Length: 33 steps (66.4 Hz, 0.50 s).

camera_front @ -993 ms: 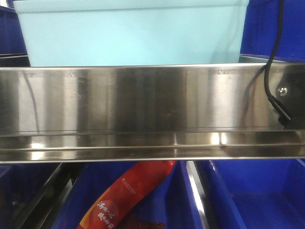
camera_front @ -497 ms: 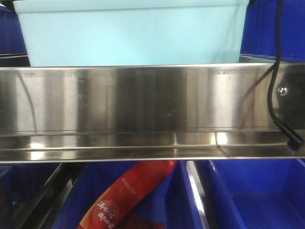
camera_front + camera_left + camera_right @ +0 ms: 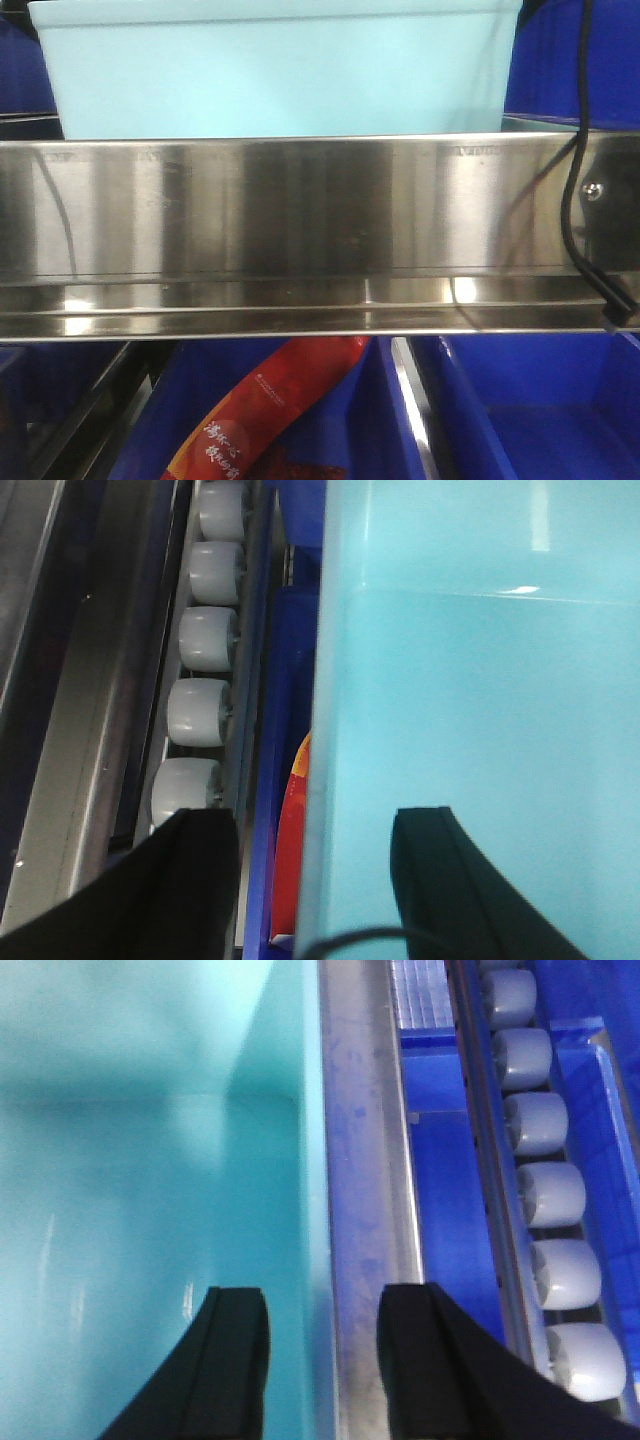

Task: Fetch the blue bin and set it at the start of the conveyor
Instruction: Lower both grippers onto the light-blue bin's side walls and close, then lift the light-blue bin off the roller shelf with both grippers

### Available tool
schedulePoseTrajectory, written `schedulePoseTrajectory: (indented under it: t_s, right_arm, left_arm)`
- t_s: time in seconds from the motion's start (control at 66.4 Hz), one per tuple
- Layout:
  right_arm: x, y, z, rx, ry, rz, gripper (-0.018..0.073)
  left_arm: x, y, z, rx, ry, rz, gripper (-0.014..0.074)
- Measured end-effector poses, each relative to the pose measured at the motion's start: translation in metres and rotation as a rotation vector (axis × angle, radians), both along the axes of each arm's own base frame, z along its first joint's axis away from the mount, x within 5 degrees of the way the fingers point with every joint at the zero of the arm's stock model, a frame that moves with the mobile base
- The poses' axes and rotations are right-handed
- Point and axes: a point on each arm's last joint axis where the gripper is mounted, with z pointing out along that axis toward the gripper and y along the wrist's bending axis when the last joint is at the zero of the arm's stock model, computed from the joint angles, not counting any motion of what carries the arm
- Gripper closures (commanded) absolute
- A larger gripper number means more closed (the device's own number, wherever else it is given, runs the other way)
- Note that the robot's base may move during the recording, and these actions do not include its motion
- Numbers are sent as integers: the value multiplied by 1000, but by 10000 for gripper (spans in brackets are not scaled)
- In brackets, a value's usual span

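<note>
My gripper will uncover another royal-blue bin hidden behind the cyan bin (image 3: 285,75) when it lifts the cyan bin away, because royal-blue bins (image 3: 548,70) are on both sides of the cyan bin.
The blue bin (image 3: 280,70), a pale cyan tub, sits on the upper shelf behind the shiny steel rail (image 3: 300,230). In the left wrist view the bin (image 3: 480,680) fills the right side. My left gripper (image 3: 315,880) is open and straddles its left wall, with one finger (image 3: 190,880) outside and one inside. In the right wrist view the bin (image 3: 150,1160) fills the left side. My right gripper (image 3: 325,1360) is open and straddles its right wall, with one finger (image 3: 235,1360) inside and one outside. The conveyor start is out of view.
Dark royal-blue bins (image 3: 580,60) flank the cyan bin and fill the lower shelf (image 3: 540,410). A red packet (image 3: 270,400) lies in a lower bin. A black cable (image 3: 575,190) hangs at the right. Grey rollers (image 3: 195,710) (image 3: 555,1195) line both shelf sides.
The black cable's end at the right has dropped lower and further right along the steel rail. The cyan bin has not moved.
</note>
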Motion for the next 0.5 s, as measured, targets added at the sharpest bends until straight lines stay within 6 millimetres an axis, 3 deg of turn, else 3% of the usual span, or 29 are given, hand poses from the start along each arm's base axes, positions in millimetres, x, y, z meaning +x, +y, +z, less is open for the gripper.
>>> schedulePoseTrajectory:
  t_s: [0.497]
  right_arm:
    - [0,0,0,-7,0,11,376]
  left_arm:
    - [-1,0,0,-3,9,2,335]
